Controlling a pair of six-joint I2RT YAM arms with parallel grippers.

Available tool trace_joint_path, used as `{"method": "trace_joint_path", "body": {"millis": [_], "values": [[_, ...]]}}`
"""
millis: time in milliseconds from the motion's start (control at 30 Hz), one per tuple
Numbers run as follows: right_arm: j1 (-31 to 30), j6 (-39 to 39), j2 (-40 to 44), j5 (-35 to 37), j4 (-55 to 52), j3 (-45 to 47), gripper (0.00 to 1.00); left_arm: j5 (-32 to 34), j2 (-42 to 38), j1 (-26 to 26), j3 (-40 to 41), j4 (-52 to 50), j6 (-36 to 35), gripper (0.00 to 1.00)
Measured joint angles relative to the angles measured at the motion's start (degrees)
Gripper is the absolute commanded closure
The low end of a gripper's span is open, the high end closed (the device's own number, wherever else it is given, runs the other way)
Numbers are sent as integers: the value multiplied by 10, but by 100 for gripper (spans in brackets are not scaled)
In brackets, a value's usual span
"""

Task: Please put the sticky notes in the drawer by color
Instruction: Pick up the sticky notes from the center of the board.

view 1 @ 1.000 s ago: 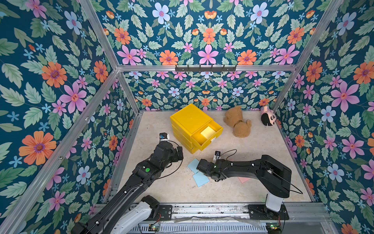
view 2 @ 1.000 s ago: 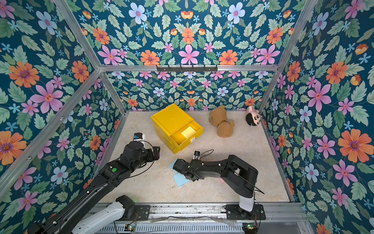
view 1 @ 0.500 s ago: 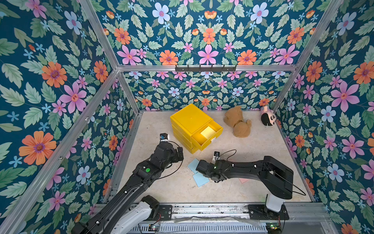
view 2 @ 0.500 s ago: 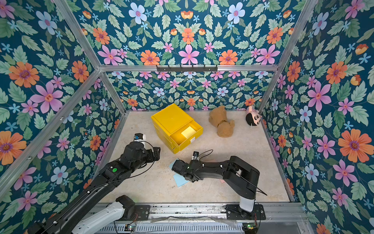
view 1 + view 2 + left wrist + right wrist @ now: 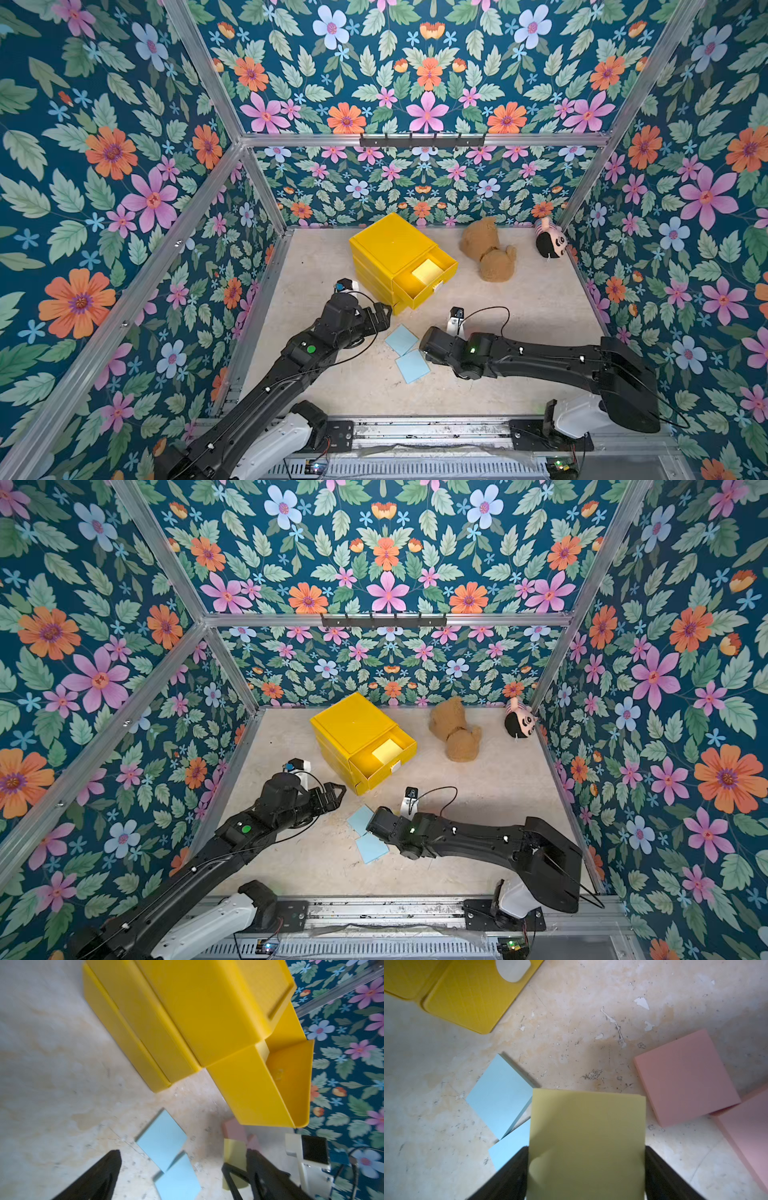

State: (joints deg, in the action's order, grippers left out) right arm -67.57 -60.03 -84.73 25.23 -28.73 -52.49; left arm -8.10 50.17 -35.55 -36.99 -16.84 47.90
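The pale yellow note's loose end [image 5: 588,1116] is sticking out of the robot's right gripper, so the open left gripper keeps going toward that end [image 5: 235,1151] and closes there.
The yellow drawer [image 5: 390,245] [image 5: 353,725] stands at the back, its top drawer pulled out with a pale yellow sticky note [image 5: 427,272] [image 5: 386,750] inside. Two light blue notes [image 5: 401,339] [image 5: 412,365] [image 5: 360,820] lie on the floor before it. My right gripper [image 5: 586,1157] [image 5: 423,345] is shut on another pale yellow note [image 5: 587,1136] [image 5: 234,1151], just right of the blue ones [image 5: 500,1095]. Two pink notes [image 5: 685,1078] [image 5: 749,1136] lie beside it, hidden by the arm in both top views. My left gripper [image 5: 384,313] [image 5: 184,1157] hangs open and empty at the cabinet's near corner.
A brown teddy bear [image 5: 488,249] [image 5: 455,733] and a small black-headed plush [image 5: 550,241] [image 5: 519,721] lie at the back right. Flowered walls close in three sides. A metal rail [image 5: 415,428] runs along the front edge. The lower drawer's white tab handle [image 5: 512,970] shows near my right gripper.
My right arm has drawn a little back to the right, its elbow swinging out, with the yellow note still in its jaws. The left arm has moved a little to the right.
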Motion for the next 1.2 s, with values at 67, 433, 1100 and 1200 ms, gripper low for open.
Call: {"method": "trace_joint_path", "body": {"millis": [67,433,1100,1200], "values": [[0,12,16,-2,12,8,16,-31,-2,-16,31,36,51,0],[-3,57,60,-29,85,39,16,-85,64,-69,97,242,184,0],[-13,71,108,-42,142,62,16,-115,181,-123,73,363,209,32],[-14,71,108,-42,140,63,16,-119,192,-127,70,376,210,42]]}}
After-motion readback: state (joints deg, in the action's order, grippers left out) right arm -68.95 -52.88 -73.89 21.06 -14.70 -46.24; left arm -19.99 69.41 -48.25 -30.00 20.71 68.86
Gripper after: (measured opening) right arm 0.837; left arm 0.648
